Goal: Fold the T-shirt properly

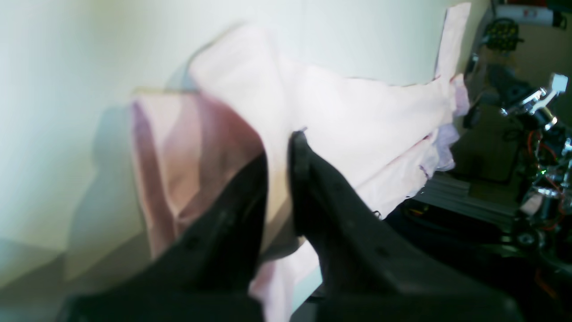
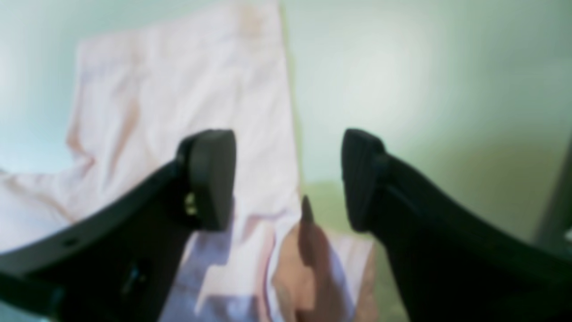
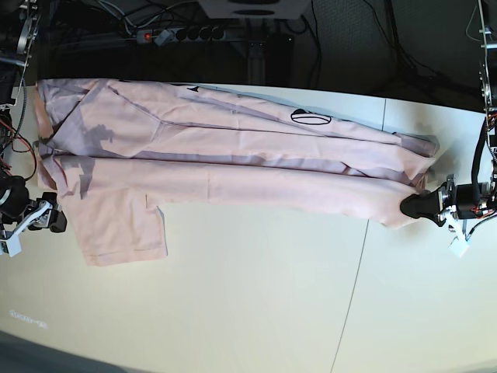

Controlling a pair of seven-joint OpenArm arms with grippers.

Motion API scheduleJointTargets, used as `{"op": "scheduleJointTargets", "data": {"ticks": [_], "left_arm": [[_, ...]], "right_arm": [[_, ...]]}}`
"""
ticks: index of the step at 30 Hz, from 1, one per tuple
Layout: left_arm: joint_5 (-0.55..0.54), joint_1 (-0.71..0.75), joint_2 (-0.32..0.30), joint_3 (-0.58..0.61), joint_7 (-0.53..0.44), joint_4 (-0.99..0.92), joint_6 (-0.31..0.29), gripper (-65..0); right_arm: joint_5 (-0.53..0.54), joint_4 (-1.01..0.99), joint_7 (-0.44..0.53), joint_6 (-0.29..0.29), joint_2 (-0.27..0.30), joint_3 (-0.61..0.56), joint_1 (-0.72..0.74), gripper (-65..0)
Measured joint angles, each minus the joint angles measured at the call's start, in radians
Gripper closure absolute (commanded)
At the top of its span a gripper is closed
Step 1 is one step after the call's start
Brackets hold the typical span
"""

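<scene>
I should expect more print to be hidden under the front fold (image 3: 272, 187) when I fold the sleeve back, because black print (image 3: 311, 118) shows at the back.
The pale pink T-shirt (image 3: 233, 155) lies stretched in long folds across the white table (image 3: 256, 311), with a sleeve (image 3: 120, 233) pointing toward the front and a bit of black print (image 3: 311, 117) showing at the back. My left gripper (image 3: 413, 207) is shut on the shirt's right end; the left wrist view shows the gripper (image 1: 280, 147) with cloth (image 1: 357, 134) pinched between its black fingers. At the shirt's left edge my right gripper (image 3: 56, 220) is open. In the blurred right wrist view the gripper (image 2: 286, 179) hangs over the cloth (image 2: 178, 89), holding nothing.
A power strip (image 3: 175, 34) and cables lie behind the table's back edge. Arm bases and wiring stand at the far left (image 3: 15, 78) and far right (image 3: 488, 93). A thin seam (image 3: 353, 287) runs across the tabletop right of centre.
</scene>
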Motion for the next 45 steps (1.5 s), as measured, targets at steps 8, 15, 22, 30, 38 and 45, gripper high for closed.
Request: {"op": "scheduleJointTargets", "data": {"ticks": [8,15,22,30,38,45], "left_arm": [[0.003,0.0,-0.002,0.001,0.005,0.156,0.0,0.0],[-0.003,0.0,-0.002,0.001,0.007,0.271,0.0,0.0],[0.0,0.0,-0.003,0.001,0.008,0.271,0.0,0.0],[0.0,0.0,-0.003,0.001,0.008,0.271,0.0,0.0],[0.0,0.0,-0.003,0.001,0.008,0.271,0.0,0.0],[0.0,0.0,-0.003,0.001,0.008,0.271,0.0,0.0]], "right_arm": [[-0.076,-0.34,0.035,0.0,-0.066,0.002,0.246,-37.8],[-0.137,-0.573,0.074,0.0,-0.08,0.002,0.341,-37.7],[-0.166,-0.627,0.113,0.0,-0.108,0.007,0.348,-37.7],[-0.19,-0.624,0.146,0.0,-0.219,-0.026,0.363,-37.7],[-0.2,-0.619,0.124,0.0,-0.249,-0.139,0.369,-36.4],[-0.205,-0.618,0.094,0.0,-0.248,-0.244,0.372,0.0]]}}
